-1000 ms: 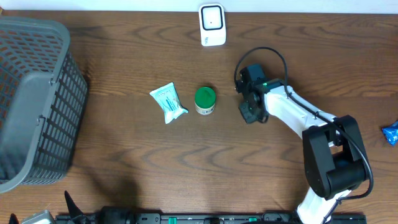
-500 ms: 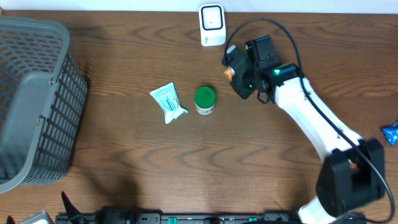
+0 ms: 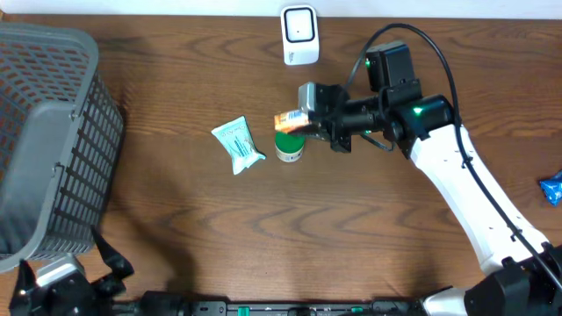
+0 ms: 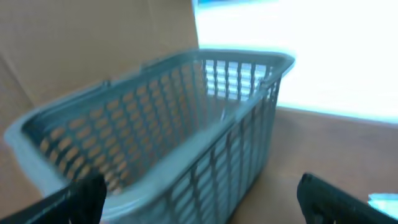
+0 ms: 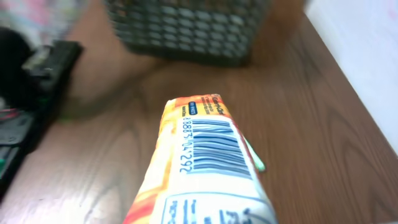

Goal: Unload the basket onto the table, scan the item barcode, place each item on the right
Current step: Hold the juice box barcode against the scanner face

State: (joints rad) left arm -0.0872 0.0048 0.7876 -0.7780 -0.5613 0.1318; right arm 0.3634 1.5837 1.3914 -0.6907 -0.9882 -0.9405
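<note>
The packet's barcode (image 5: 216, 147) is pointing up above the green-lidded jar and away from the scanner, so next I swing my right gripper toward the white scanner's window (image 3: 300, 25) and roll the packet there.
The item is an orange and white packet (image 3: 288, 119). My right gripper (image 3: 304, 112) is shut on it and holds it above the table, just over a green-lidded jar (image 3: 289, 143) and below the white scanner (image 3: 299, 35). In the right wrist view the packet (image 5: 199, 168) fills the lower middle, its barcode (image 5: 214, 146) faces the camera, and it hides the fingers. My left gripper (image 3: 68, 265) is at the table's front left corner. In its own view it (image 4: 202, 208) stands open and empty, facing the grey basket (image 4: 161, 124).
A grey mesh basket (image 3: 48, 140) fills the left side of the table. A mint-green sachet (image 3: 237, 146) lies left of the jar. A blue packet (image 3: 552, 188) lies at the right edge. The right arm's black cable loops above its wrist.
My right arm has swung up and to the left with the packet, from right of the jar to over it. The left gripper has moved further into the overhead view at the front left.
</note>
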